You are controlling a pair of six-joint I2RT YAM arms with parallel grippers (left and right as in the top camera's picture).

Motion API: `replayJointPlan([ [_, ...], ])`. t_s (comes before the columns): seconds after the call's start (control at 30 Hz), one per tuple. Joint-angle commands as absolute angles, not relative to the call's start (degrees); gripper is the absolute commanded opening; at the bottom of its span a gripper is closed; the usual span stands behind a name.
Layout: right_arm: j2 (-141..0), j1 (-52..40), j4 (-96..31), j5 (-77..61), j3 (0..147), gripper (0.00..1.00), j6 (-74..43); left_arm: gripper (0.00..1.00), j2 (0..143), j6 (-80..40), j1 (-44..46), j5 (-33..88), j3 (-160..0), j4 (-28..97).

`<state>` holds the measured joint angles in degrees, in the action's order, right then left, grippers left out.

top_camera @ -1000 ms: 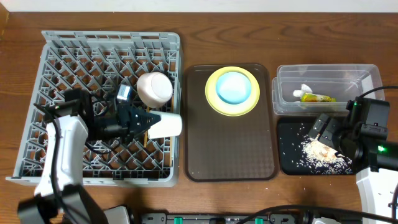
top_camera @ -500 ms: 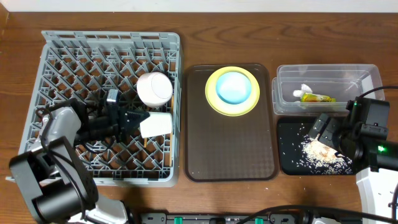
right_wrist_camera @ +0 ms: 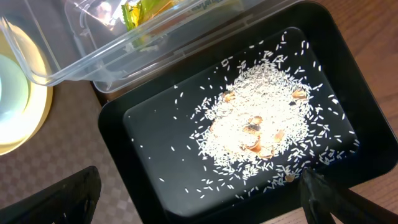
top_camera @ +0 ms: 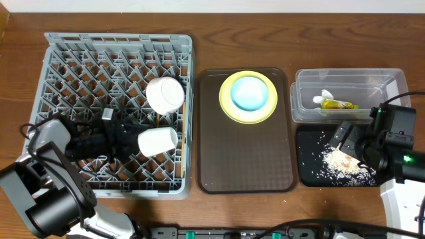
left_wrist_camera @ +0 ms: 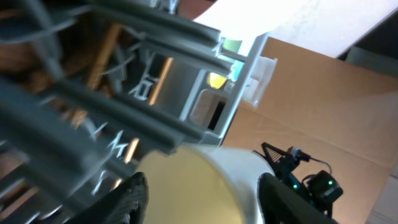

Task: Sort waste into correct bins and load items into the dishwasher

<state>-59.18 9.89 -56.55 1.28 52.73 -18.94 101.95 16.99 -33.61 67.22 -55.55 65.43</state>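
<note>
I should move my left gripper back from the cup's end and push the cup's side (top_camera: 154, 135) lightly from above to tip it up, because the small white cup (top_camera: 158, 141) is lying on its side across the pegs.
The grey dishwasher rack (top_camera: 80, 60) fills the left of the table. A white bowl (top_camera: 165, 94) sits upside down in it. Just below, the small white cup (top_camera: 158, 141) lies on its side among the pegs. My left gripper (top_camera: 133, 142) is at the cup's left end, and in the left wrist view its jaws (left_wrist_camera: 202, 190) stand open on either side of the cup (left_wrist_camera: 239, 168). My right gripper (top_camera: 346, 141) hovers open over the black tray (top_camera: 307, 171) of rice crumbs (right_wrist_camera: 261, 124). The light blue bowl (top_camera: 250, 93) rests on the yellow plate (top_camera: 229, 109).
The plate stands on a brown serving tray (top_camera: 246, 166) in the middle. A clear tub (top_camera: 345, 81) at the back right holds the yellow-green wrapper (top_camera: 337, 104) and a white scrap (top_camera: 324, 95). A thin wooden stick (left_wrist_camera: 103, 55) shows among the rack's bars.
My left gripper carried the cup leftward and deeper into the rack, then its jaws spread apart. The right arm has not moved.
</note>
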Motion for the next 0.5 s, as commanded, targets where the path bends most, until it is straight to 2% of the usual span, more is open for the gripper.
replayJointPlan([
  [0.0, -58.9, 10.3, -56.6, 1.5, 53.2, 0.99, -19.2, 0.64, 100.6, 16.3, -35.0, 63.6, -58.9, 66.8],
  [0.1, -58.9, 10.3, -56.6, 1.5, 53.2, 0.99, -19.2, 0.69, 98.8, 13.9, -35.3, 60.8, -61.1, 67.3],
  [0.43, -58.9, 10.3, -56.6, 1.5, 53.2, 0.99, -19.2, 0.72, 89.0, 3.9, -35.3, 47.6, -66.4, 66.7],
  [0.47, -58.9, 10.3, -56.6, 1.5, 53.2, 0.99, -19.2, 0.74, 87.9, 2.8, -35.3, 46.4, -66.6, 66.4],
])
